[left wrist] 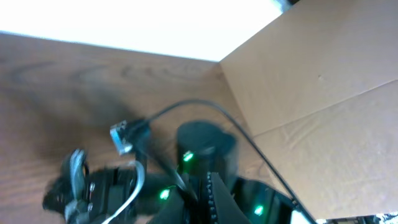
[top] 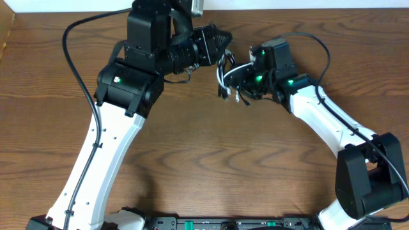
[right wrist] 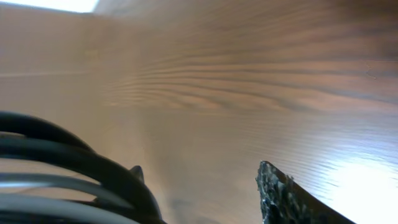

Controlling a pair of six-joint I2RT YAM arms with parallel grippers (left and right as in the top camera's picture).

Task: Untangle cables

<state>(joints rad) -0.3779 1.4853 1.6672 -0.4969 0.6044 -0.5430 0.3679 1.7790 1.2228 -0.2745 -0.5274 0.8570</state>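
Observation:
Next, I set the cable bundle point(top: 225, 80) down and grip it near the plugs, as the cable loops point(right wrist: 74, 168) cross my right gripper's finger and my left gripper pinches a thin piece of cable.
The black and white cables point(top: 225, 71) hang as a small looped bundle between my two grippers, above the table at the back middle, plug ends point(top: 225, 94) dangling. My left gripper point(top: 223, 45) is shut on a thin black strand; in the left wrist view its jaws point(left wrist: 208, 194) pinch it, with the white cable point(left wrist: 135, 185) and a grey plug point(left wrist: 124, 135) to the left. My right gripper point(top: 238, 80) is open. In the right wrist view its fingers point(right wrist: 205, 186) stand wide apart, and black cable loops point(right wrist: 74, 155) and white strands point(right wrist: 43, 182) lie across the left finger.
A cardboard panel point(left wrist: 323, 81) stands at the right in the left wrist view. The wooden table point(top: 211, 160) stretches in front of both arms. The right arm's body point(left wrist: 205, 146) with green lights sits close to my left jaws.

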